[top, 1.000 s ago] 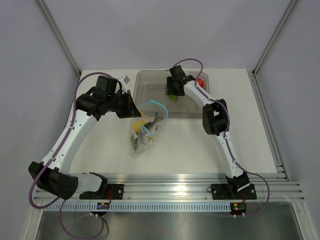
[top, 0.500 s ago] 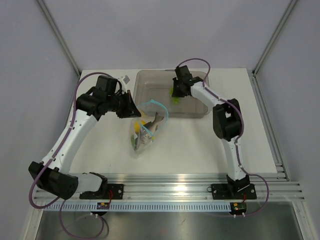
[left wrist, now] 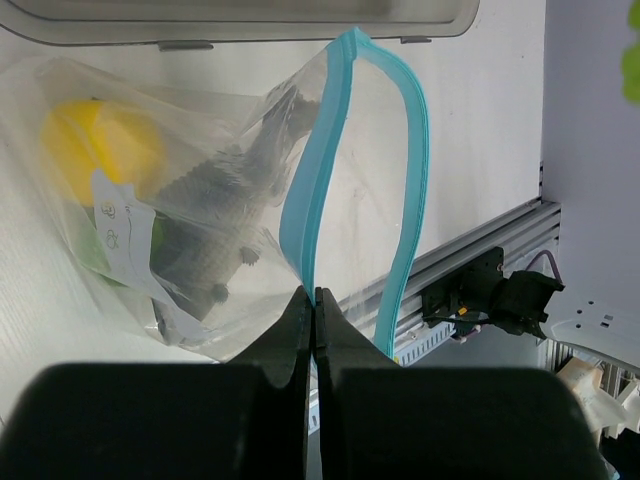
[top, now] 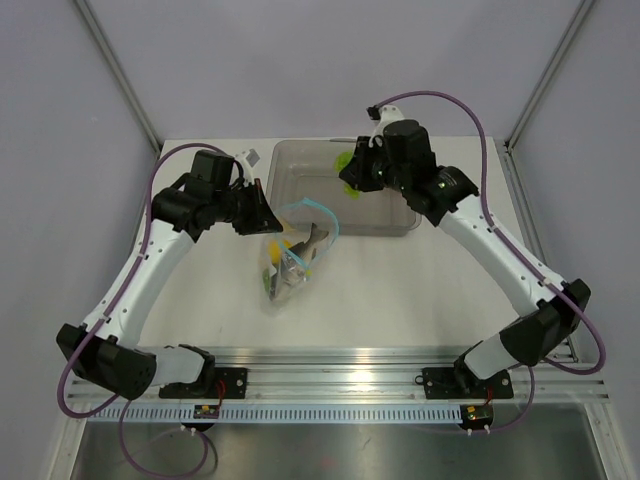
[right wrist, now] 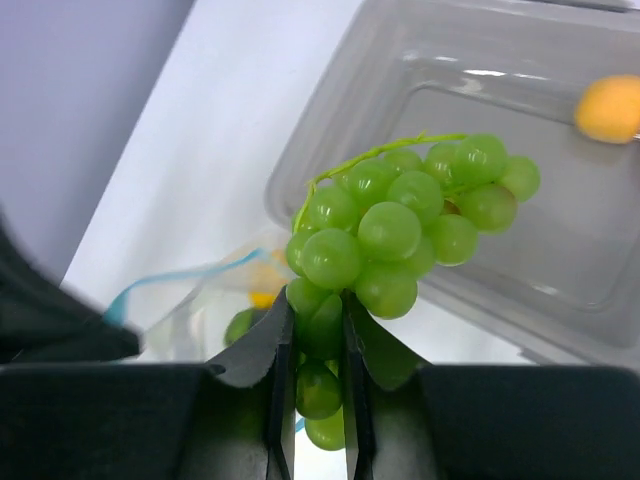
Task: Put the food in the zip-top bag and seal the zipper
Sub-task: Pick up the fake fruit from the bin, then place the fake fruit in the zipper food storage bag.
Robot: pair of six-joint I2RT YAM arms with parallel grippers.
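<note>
The teal zipper (top: 323,209) is wide open for the green grape bunch, so my right gripper should keep going to the bag's opening (top: 309,228) and let it go there.
The clear zip-top bag (top: 288,262) lies on the table with its teal zipper (top: 320,213) gaping open. My left gripper (top: 268,222) is shut on the near zipper strip (left wrist: 305,210) and holds the mouth up. Inside the bag are the grey fish (left wrist: 215,215), a yellow fruit (left wrist: 100,150) and a green fruit (left wrist: 92,248). My right gripper (top: 352,172) is shut on the green grape bunch (right wrist: 400,215) and holds it in the air over the tray's left part, right of the bag. An orange fruit (right wrist: 608,108) lies in the tray. The red fruit is hidden.
The rigid grey-clear tray (top: 300,165) stands at the back middle of the table, just behind the bag. An aluminium rail (top: 350,375) runs along the table's near edge. Grey walls close in the left, right and back.
My right gripper has lifted the grape bunch up out of the tray, and the right arm has swung out to the right. The left gripper and the bag have not moved.
</note>
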